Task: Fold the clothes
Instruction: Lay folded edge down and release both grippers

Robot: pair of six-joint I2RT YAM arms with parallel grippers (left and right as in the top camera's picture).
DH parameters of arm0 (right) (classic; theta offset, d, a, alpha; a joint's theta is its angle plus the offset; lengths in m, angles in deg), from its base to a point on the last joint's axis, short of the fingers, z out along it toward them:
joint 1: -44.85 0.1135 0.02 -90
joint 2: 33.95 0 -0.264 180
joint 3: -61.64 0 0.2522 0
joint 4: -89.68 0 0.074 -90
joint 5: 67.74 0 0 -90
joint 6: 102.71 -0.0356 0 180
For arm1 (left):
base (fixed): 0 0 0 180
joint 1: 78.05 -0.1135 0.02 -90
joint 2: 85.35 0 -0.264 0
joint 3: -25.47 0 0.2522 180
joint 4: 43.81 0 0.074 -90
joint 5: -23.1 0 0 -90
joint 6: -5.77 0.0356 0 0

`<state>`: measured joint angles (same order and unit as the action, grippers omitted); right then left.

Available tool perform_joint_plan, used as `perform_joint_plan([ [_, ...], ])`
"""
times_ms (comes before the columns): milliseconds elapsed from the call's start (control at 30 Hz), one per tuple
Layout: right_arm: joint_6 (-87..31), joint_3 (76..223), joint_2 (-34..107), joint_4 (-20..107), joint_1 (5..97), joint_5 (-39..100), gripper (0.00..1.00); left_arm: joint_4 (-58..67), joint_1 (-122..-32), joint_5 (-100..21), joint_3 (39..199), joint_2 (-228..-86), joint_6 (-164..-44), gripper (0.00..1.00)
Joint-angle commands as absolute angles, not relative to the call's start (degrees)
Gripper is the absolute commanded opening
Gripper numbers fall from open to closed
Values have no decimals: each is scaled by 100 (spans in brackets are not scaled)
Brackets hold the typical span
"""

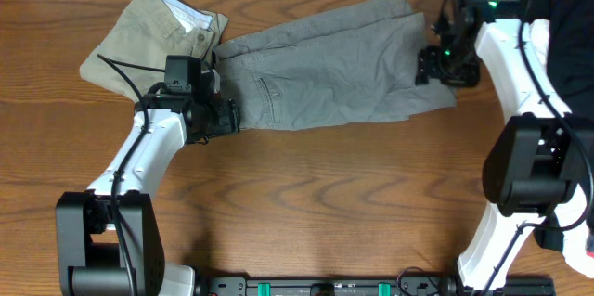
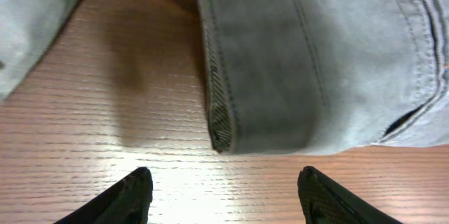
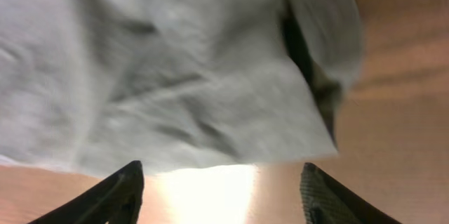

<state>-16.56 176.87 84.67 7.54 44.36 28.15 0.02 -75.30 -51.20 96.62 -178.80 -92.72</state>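
My left gripper should hold the waistband's near corner [image 2: 231, 138] while my right gripper pulls the hem taut before folding, as the grey shorts' leg lies rumpled [image 1: 406, 101] near its hem.
Medium-grey shorts [image 1: 325, 69] lie flat across the back middle of the table, waistband to the left and legs to the right. My left gripper [image 1: 230, 116] stands at the waistband's near-left corner. In the left wrist view this gripper [image 2: 224, 196] is open over bare wood, just short of the waistband corner [image 2: 259, 76]. My right gripper [image 1: 427, 64] is at the leg ends. In the right wrist view it [image 3: 221, 194] is open, with the grey leg hem [image 3: 175, 76] just beyond its fingertips and nothing between them. Khaki-green shorts [image 1: 158, 27] lie at the back left.
A black garment [image 1: 571, 27] is heaped at the far right behind the right arm. The khaki shorts' edge [image 2: 28, 20] shows at the top left of the left wrist view. Bare wooden table [image 1: 325, 194] stretches in front of the grey shorts.
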Motion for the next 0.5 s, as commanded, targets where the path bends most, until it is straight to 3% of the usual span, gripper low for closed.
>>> perform_joint_plan([
  [0,-1208,17484,8518,682,4152,3058,71,10,-7528,-5339,9802,-17937,-9127,68],
  [233,-231,17316,8520,724,3736,4219,73,-232,-7506,-4609,9784,-18451,-8266,56],
  [467,-233,16918,8522,1216,3623,4221,74,-510,-7513,-4198,9786,-18842,-7757,10],
])
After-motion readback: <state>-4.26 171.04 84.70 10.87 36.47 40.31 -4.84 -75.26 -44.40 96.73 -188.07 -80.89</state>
